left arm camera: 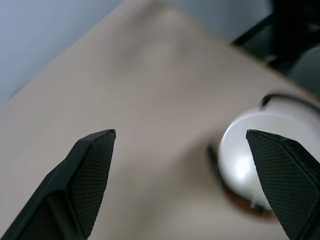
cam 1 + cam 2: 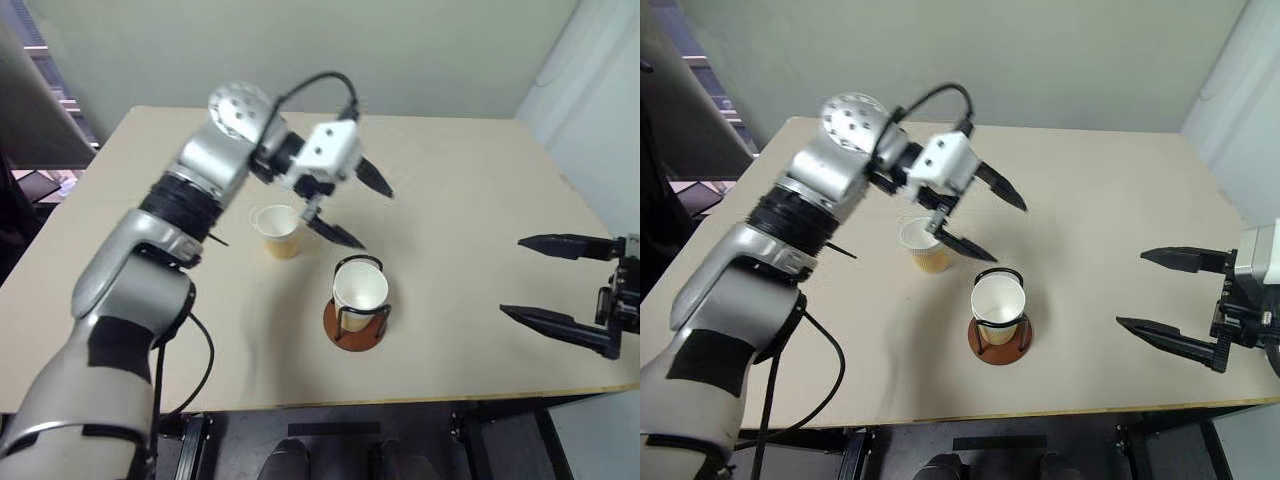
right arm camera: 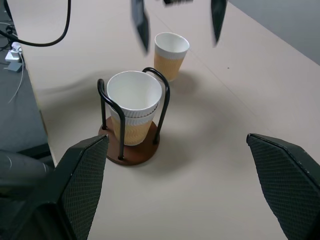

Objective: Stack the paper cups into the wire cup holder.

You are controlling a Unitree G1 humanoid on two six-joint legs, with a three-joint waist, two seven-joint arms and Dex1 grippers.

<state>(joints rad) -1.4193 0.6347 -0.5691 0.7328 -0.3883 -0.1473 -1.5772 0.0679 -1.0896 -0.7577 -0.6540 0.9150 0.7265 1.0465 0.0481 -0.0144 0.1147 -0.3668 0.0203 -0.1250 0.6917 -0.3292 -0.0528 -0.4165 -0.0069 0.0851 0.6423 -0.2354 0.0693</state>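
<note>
The loose paper cup [image 2: 277, 230] gets narrower toward its base [image 2: 282, 250], so I expect it to go down almost to its rim when I lower it into the holder's cup.
A paper cup [image 2: 360, 288] stands upright inside the wire cup holder [image 2: 356, 333], near the table's front middle. In the right wrist view a second rim line seems to show under that cup's [image 3: 134, 107] rim. Another paper cup [image 2: 280, 232] stands upright on the table, just behind and to the left of the holder. My left gripper [image 2: 375, 218] hovers open and empty above the table, between the loose cup and the holder, pointing to the right. My right gripper [image 2: 512, 276] is open and empty at the right side, facing the holder [image 3: 131, 154] from a distance.
The beige table [image 2: 470, 180] has open surface behind and to the right of the holder. Its front edge runs just below the holder. A black cable [image 2: 200, 350] hangs from my left arm at the front left.
</note>
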